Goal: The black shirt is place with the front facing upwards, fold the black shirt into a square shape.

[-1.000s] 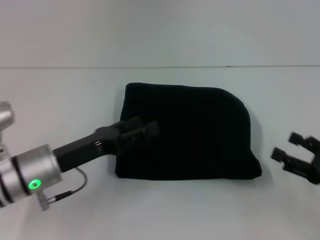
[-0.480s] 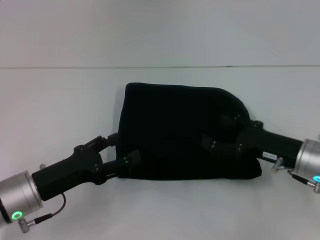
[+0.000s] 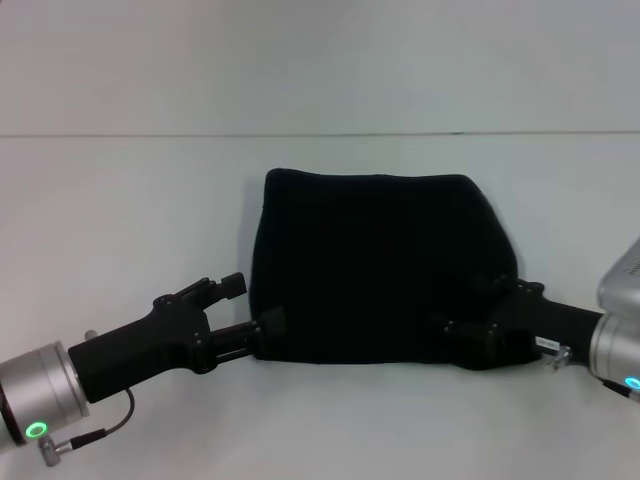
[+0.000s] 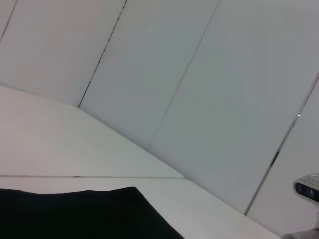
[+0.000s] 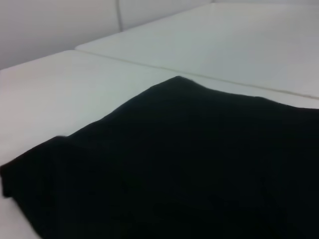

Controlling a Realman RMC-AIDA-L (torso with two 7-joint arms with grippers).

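My right gripper should back out of the way and my left gripper should pull the opposite near corner (image 3: 265, 350), because the black shirt (image 3: 385, 265) lies too far toward my right gripper's side.
The black shirt (image 3: 380, 265) lies folded into a rough square to the right of the middle of the white table (image 3: 120, 210), plain side up. It also fills the right wrist view (image 5: 199, 164) and shows as a dark strip in the left wrist view (image 4: 75, 214). My left gripper (image 3: 250, 305) is low at the shirt's near left corner. It is open, with one finger against the cloth's edge. At the near right corner, my right gripper (image 3: 480, 308) rests on the cloth with its fingers spread open.
A seam (image 3: 150, 134) runs across the table behind the shirt. Bare white tabletop surrounds the cloth on all sides. A panelled wall (image 4: 199, 99) stands beyond the table.
The left gripper has drawn back toward the near edge, and the right one has come down onto the shirt. The shirt's near side shifted, and its outline went from a slanted shape to a squarer one.
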